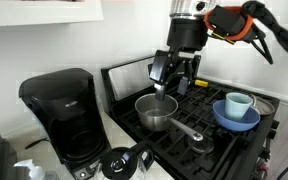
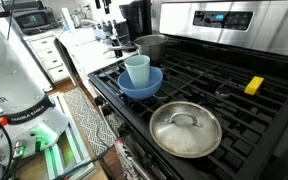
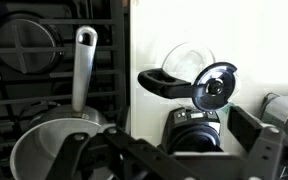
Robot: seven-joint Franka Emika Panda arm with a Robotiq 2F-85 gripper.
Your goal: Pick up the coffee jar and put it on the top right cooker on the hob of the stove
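Observation:
I should turn my gripper crosswise to the coffee jar's black handle [image 3: 166,85], since it lies along the way my gripper closes, and come down over the handle [image 1: 141,150].
The coffee jar [image 3: 187,62], clear glass with a black handle and its black lid closed, stands on the white counter beside the stove. It also shows at the bottom edge of an exterior view [image 1: 119,161], in front of the black coffee machine [image 1: 62,112]. My gripper [image 1: 167,85] is open and empty, hanging above the steel saucepan [image 1: 156,110] on the stove [image 1: 229,145]. In the wrist view its fingers [image 3: 164,160] frame the bottom edge, apart from the jar. The hob's back right burner [image 2: 236,102] is bare grate beside a small yellow object [image 2: 254,85].
A blue bowl [image 2: 139,82] holding a pale cup [image 2: 137,68] sits on the grate next to the saucepan [image 2: 151,45]. A steel lid [image 2: 184,130] lies on a front burner. The saucepan's long handle [image 3: 84,65] points away in the wrist view.

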